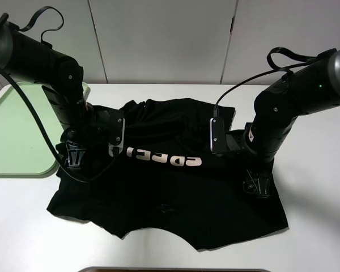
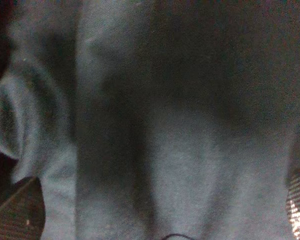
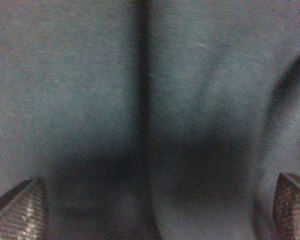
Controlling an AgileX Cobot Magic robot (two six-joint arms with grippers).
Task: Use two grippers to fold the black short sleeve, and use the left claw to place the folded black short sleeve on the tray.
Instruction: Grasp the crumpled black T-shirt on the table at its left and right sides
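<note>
My grippers will make the black short sleeve (image 1: 164,198) hang doubled along the pale letters (image 1: 164,157) when they lift it, because they stand at both ends of those letters.
The black short sleeve (image 1: 170,192) lies spread on the white table with its pale letters (image 1: 164,157) across the middle and its upper part bunched. My left gripper (image 1: 75,157) is pressed down on the shirt's left side, jaws wide open. On the shirt's right side, my right gripper (image 1: 257,186) also stands open. Dark cloth (image 2: 160,130) fills the left wrist view between two spread fingertips (image 2: 20,207). In the right wrist view, flat cloth with a fold line (image 3: 140,115) lies between the spread fingertips (image 3: 20,210). The mint-green tray (image 1: 17,133) sits at the table's left.
The white table (image 1: 317,226) extends past the shirt on the right and front. A dark object's edge (image 1: 175,270) shows at the bottom of the exterior view. Both arms' cables loop above the table's back.
</note>
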